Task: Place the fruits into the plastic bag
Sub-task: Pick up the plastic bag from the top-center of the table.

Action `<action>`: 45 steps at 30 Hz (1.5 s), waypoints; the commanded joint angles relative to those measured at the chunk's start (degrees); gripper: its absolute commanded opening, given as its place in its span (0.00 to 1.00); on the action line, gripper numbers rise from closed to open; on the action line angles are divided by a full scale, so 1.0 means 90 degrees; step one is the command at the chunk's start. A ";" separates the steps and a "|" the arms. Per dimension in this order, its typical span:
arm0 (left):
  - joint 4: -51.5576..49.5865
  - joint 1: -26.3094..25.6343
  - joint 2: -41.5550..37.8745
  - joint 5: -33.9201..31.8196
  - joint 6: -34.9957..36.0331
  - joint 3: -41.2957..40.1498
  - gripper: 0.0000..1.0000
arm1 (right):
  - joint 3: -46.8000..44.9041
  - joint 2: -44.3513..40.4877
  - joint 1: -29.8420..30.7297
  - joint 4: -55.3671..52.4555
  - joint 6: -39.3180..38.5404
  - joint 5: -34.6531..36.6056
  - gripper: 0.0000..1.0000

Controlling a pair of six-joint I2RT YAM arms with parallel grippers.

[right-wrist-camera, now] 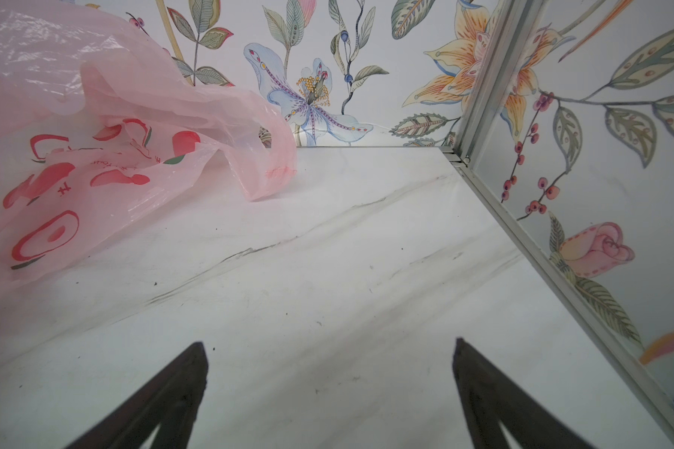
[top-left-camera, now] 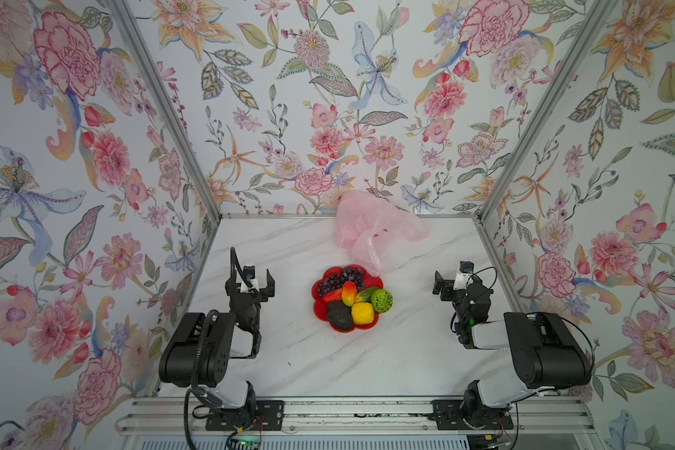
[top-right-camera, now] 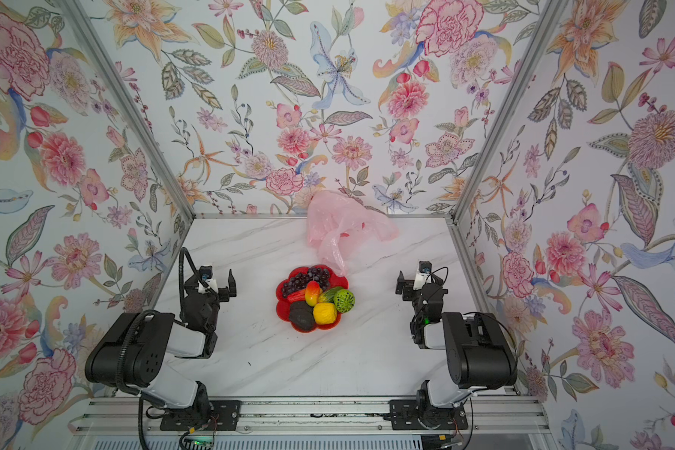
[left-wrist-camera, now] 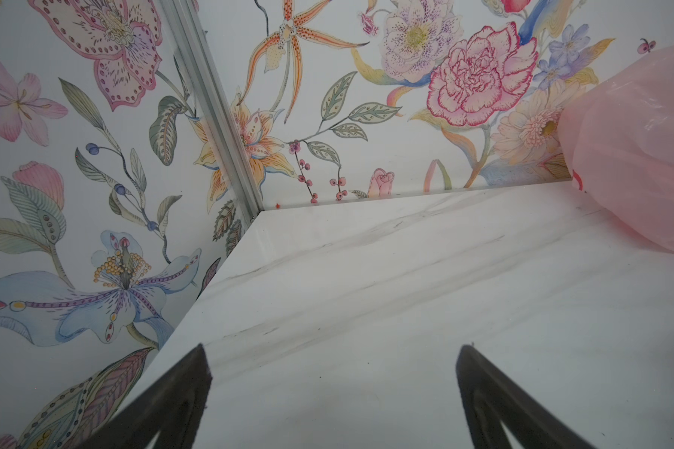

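Observation:
The handle loop of the plastic bag rests over the red plate's far edge [top-left-camera: 366,272], so the robot's left gripper should grab that loop [top-left-camera: 372,264] and lift it clear before loading fruits.
The fruits lie heaped on a red flower-shaped plate [top-left-camera: 319,310] at the table's middle: purple grape bunch [top-left-camera: 338,278], red-yellow mango [top-left-camera: 348,292], green netted ball [top-left-camera: 381,300], yellow lemon [top-left-camera: 362,313], dark avocado [top-left-camera: 340,317]. Just behind the plate, the crumpled pale pink plastic bag [top-left-camera: 371,226] rests against the back wall; a handle loop reaches the plate's far edge. It also shows in the wrist views, bag [left-wrist-camera: 639,155] and bag [right-wrist-camera: 94,155]. My left gripper [top-left-camera: 250,279] stands open left of the plate. My right gripper [top-left-camera: 458,278] is open on the right. Both hold nothing.
Floral walls with aluminium corner posts [top-left-camera: 195,156] close in the white marble table [top-left-camera: 367,358] on three sides. A metal rail [top-left-camera: 351,419] carrying both arm bases runs along the front edge. The bag bears red printed shapes [right-wrist-camera: 47,237].

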 commanded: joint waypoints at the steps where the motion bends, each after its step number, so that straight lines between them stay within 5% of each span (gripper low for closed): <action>1: -0.0082 -0.0015 -0.0106 -0.0173 0.0007 -0.0040 0.99 | -0.0083 -0.0109 -0.0016 -0.0099 -0.0036 0.0012 0.99; 10: -0.2353 -0.0019 -0.1339 -0.0576 -0.0171 0.0685 0.99 | 0.0300 -0.1202 -0.0168 -0.1782 0.0454 0.0681 0.99; 13: -0.4010 -0.0019 -0.1706 -0.0973 -0.0769 0.1461 0.99 | 0.0839 -0.1671 -0.0366 -0.3311 0.1075 0.0693 0.99; 22: -0.7690 -0.0151 -0.1728 -0.0642 -0.2810 0.3457 0.99 | 0.3135 -0.1859 -0.0858 -0.7689 0.2602 -0.0188 0.99; 32: -0.8858 -0.0216 -0.1956 0.1198 -0.3606 0.4199 0.99 | 0.5034 -0.1639 -0.0423 -1.0291 0.2802 -0.2253 0.99; 38: -0.9174 -0.0396 -0.1952 0.2009 -0.3772 0.4387 0.99 | 0.5900 -0.1150 0.0125 -1.0952 0.2928 -0.2762 0.99; 45: -0.9518 -0.1132 -0.1771 0.1993 -0.3818 0.4960 0.99 | 0.6836 -0.0279 0.0480 -1.0987 0.2948 -0.2706 0.99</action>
